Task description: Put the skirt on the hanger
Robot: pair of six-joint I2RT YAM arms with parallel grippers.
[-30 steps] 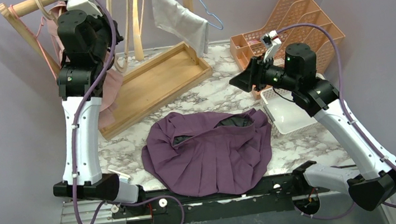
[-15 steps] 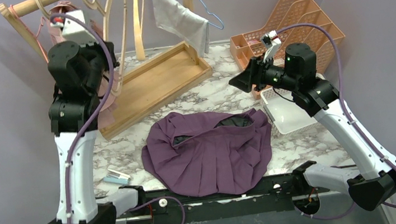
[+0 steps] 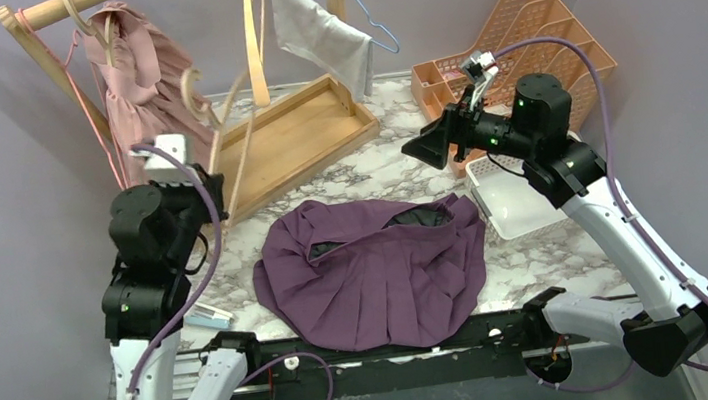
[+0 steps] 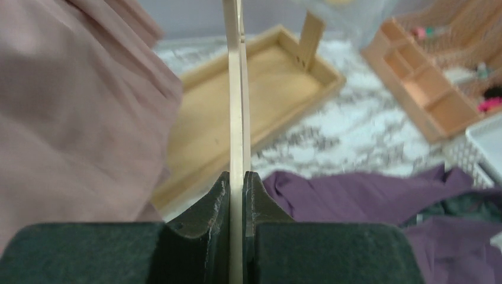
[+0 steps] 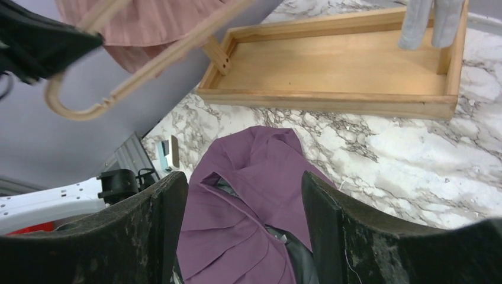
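The wooden hanger is held by one arm in my left gripper, its hook free, so my right gripper should keep approaching until it shuts beside the hook.
The purple pleated skirt (image 3: 374, 278) lies spread flat on the marble table near the front edge, its dark lining showing at the waist; it also shows under the right wrist (image 5: 248, 195) and in the left wrist view (image 4: 355, 189). My left gripper (image 3: 213, 188) is shut on a wooden hanger (image 3: 236, 153), seen edge-on between its jaws (image 4: 237, 89), held in the air left of the skirt. The hanger's hook (image 5: 71, 106) points left. My right gripper (image 3: 424, 147) hangs open and empty above the skirt's far right edge (image 5: 244, 177).
A wooden tray (image 3: 316, 162) sits behind the skirt. A pink dress (image 3: 129, 75) hangs on the rack at back left, a grey cloth (image 3: 321, 33) on a blue wire hanger beside it. An orange rack (image 3: 512, 31) and a white basket (image 3: 516, 202) stand at right.
The left arm has swung down and toward the front, carrying the wooden hanger away from the rack. The right gripper's jaws have barely moved.
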